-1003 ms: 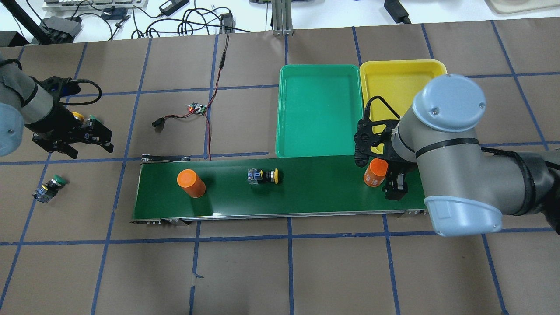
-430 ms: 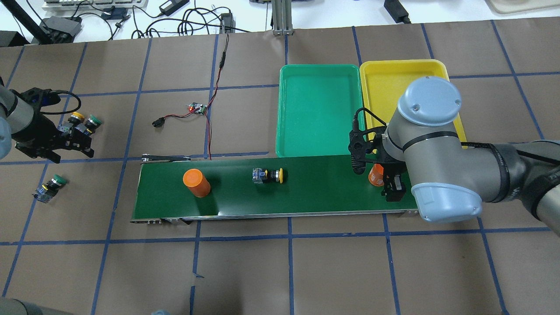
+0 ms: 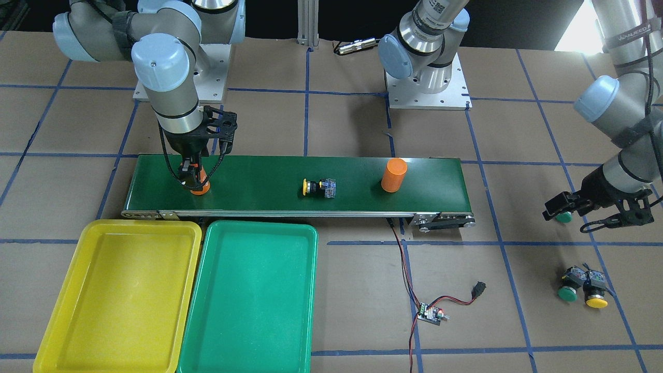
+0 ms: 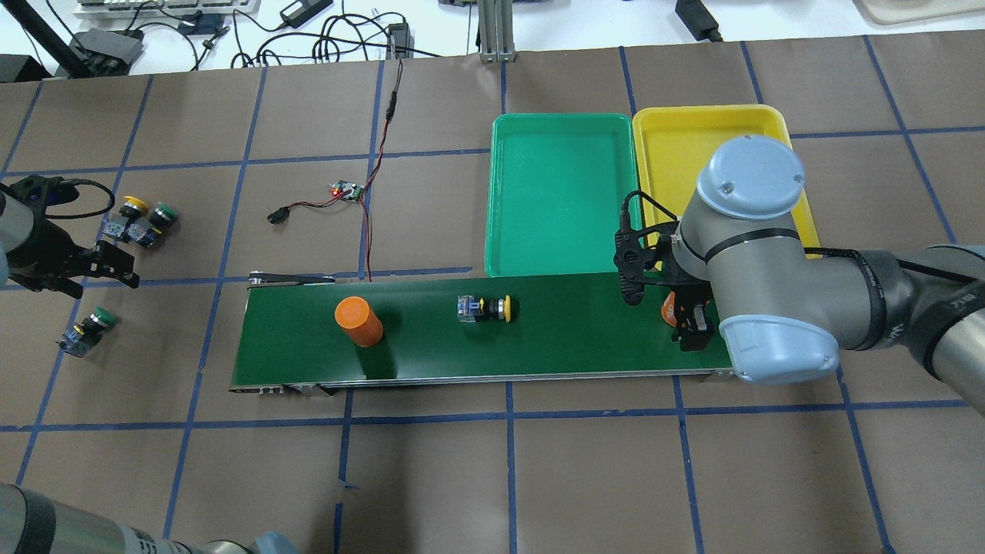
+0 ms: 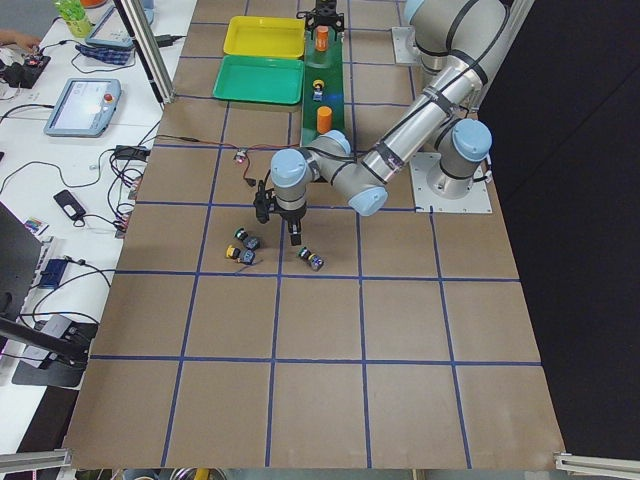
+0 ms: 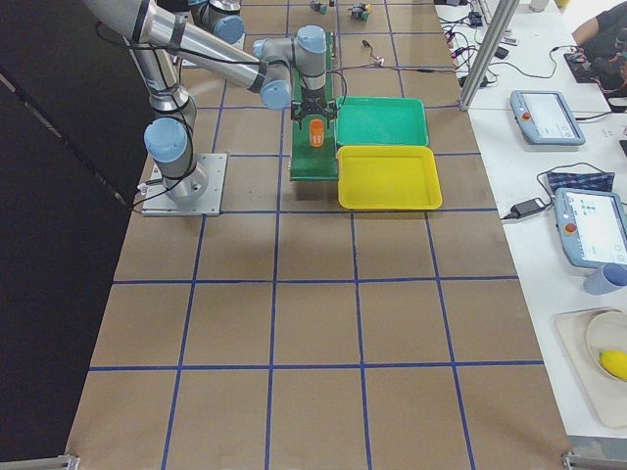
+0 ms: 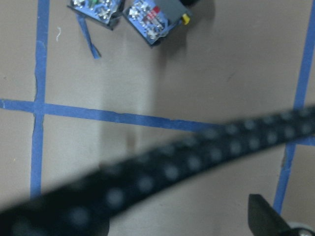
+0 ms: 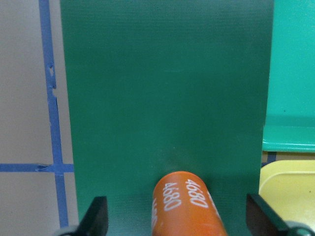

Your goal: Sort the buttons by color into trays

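My gripper will lift the pair's green button [image 3: 567, 290], which will come away alone and leave yellow behind, because a gap [image 7: 122, 11] separates the bodies of the button pair.
A yellow-capped button [image 4: 485, 308] lies on its side mid-belt, also in the front view [image 3: 317, 187]. A yellow and green button pair [image 4: 142, 211] sits at the far left of the table, and a lone green button [image 4: 92, 327] lies nearer. My left gripper [image 4: 85, 269] is open and empty between them, above the table; its wrist view shows the pair's bodies [image 7: 128, 12]. My right gripper [image 8: 179, 216] is open, its fingers either side of an orange cylinder [image 8: 187, 204] at the belt's right end. The green tray [image 4: 562, 192] and yellow tray [image 4: 692, 131] hold nothing.
A second orange cylinder [image 4: 358, 322] stands upright on the left part of the dark-green conveyor belt [image 4: 585, 338]. A small circuit board with red and black wires [image 4: 346, 190] lies behind the belt. Blue tape lines grid the brown table.
My left gripper has drawn back to the left, away from the button pair, which stayed put. The belt carried the yellow button and left cylinder rightward. My right arm came down over the right cylinder.
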Robot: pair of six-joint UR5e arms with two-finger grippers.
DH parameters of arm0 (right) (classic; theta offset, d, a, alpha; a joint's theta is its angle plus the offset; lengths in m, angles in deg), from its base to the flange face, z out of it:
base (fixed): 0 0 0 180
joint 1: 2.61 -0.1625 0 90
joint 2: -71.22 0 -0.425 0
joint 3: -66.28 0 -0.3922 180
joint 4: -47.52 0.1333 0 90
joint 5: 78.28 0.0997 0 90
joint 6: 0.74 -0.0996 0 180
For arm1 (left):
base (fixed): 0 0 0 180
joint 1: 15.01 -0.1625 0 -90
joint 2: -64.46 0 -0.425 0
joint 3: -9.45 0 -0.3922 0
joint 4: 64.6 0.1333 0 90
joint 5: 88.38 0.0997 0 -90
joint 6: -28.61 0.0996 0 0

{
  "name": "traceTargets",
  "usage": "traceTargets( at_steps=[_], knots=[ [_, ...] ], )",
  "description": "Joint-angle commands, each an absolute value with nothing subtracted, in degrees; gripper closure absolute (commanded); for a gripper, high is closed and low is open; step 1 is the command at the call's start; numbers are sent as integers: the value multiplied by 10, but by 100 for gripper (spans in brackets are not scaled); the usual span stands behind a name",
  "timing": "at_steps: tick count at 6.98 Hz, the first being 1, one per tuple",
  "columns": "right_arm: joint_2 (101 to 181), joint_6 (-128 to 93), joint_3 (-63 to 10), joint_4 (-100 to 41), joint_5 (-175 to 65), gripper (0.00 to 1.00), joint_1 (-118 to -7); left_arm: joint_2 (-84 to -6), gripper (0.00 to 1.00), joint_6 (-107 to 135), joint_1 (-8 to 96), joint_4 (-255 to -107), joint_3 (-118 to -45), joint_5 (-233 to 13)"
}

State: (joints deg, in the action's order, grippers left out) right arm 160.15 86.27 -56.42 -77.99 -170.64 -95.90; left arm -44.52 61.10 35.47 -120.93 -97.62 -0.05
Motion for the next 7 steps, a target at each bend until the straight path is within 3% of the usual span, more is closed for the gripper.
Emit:
traceTargets(
  at_steps=[1,7],
  knots=[
    [1598,863,-567,-776,-1706,0,-960,-456,0,626,342,-1208,-976,-2],
    [1546,864,-569,-793,-1705,0,-964,-470,0,737,325,-1208,-968,50]
  ],
)
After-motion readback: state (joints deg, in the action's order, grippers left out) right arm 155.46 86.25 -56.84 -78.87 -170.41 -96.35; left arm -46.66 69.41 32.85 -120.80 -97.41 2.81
